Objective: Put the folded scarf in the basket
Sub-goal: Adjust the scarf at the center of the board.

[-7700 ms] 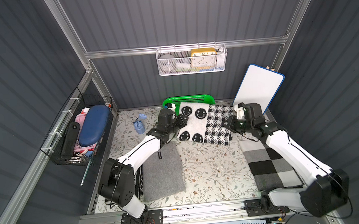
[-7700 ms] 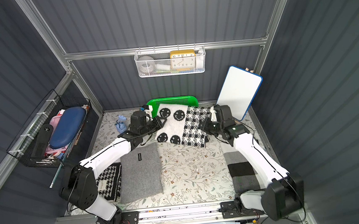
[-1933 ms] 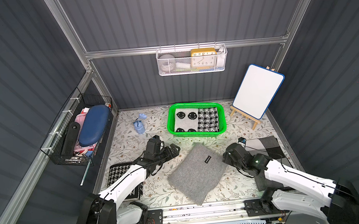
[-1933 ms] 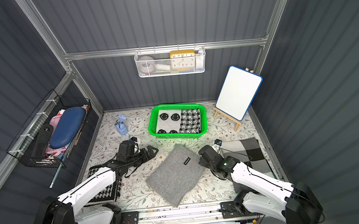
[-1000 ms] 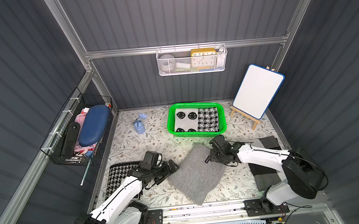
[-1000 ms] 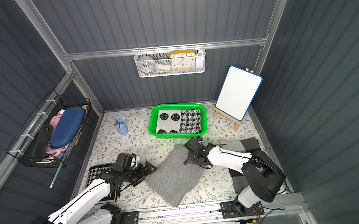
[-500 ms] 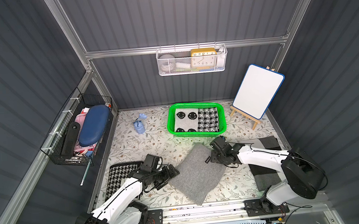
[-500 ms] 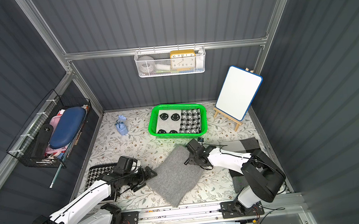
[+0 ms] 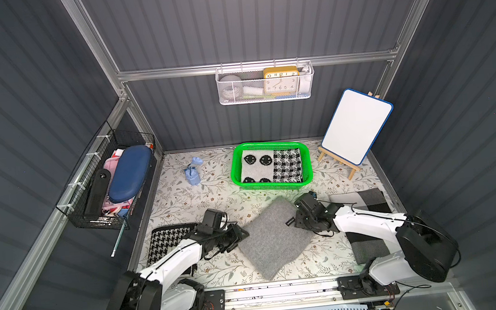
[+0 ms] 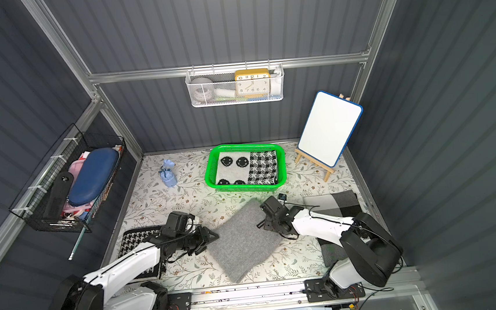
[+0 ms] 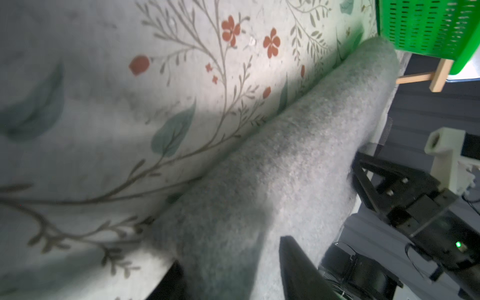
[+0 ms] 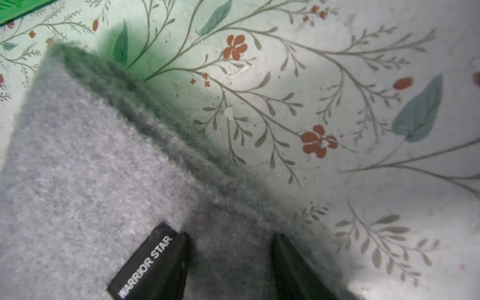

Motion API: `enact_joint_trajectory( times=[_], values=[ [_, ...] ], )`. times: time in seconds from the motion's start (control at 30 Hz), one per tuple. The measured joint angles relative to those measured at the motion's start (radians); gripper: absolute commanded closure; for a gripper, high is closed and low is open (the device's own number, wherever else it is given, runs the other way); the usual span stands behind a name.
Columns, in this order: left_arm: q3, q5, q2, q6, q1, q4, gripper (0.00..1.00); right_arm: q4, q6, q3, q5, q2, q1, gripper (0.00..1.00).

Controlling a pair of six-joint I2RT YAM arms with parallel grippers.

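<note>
The grey folded scarf [image 9: 274, 237] is lying crooked to the green basket. Next, I turn the scarf straight and grip its side edge [image 9: 249, 255] with my left gripper before I lift it.
The grey folded scarf [image 9: 273, 238] [image 10: 241, 241] lies askew on the floral table, in front of the green basket [image 9: 233, 169] [image 10: 208, 171]. My left gripper [image 9: 241, 236] [image 10: 212, 238] is at the scarf's left corner. In the left wrist view its jaws [image 11: 233, 272] are part open around the thick grey edge [image 11: 285, 155]. My right gripper [image 9: 295, 218] [image 10: 261, 221] is at the opposite edge. The right wrist view shows it [image 12: 228, 259] shut on the scarf [image 12: 78, 168] beside a black label. The basket holds a smiley-face scarf [image 9: 255, 168] and a houndstooth scarf [image 9: 287, 167].
A houndstooth scarf [image 9: 168, 237] lies under my left arm. A grey and black checked scarf [image 9: 362, 198] lies under the right arm. A whiteboard on an easel [image 9: 356, 126] stands back right, and a small blue figure [image 9: 192, 173] sits left of the basket. Wall baskets [image 9: 107, 185] [image 9: 265, 83] hang above.
My left gripper has come down onto the scarf's left corner and its jaws have opened partway. The right gripper has come down onto the right edge. The scarf has turned slightly clockwise.
</note>
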Motion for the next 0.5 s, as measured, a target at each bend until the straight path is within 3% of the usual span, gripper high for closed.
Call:
enact_joint_trajectory(
  times=[0.1, 0.27, 0.5],
  values=[
    [0.095, -0.043, 0.131, 0.013, 0.000, 0.024, 0.37, -0.010, 0.037, -0.042, -0.002, -0.053, 0.033, 0.44],
    [0.245, -0.136, 0.263, 0.060, 0.018, 0.049, 0.03, -0.077, 0.111, -0.056, 0.027, -0.116, 0.184, 0.42],
    [0.268, -0.202, 0.164, 0.083, 0.071, 0.058, 0.01, -0.149, 0.146, -0.080, 0.110, -0.267, 0.221, 0.35]
  ],
)
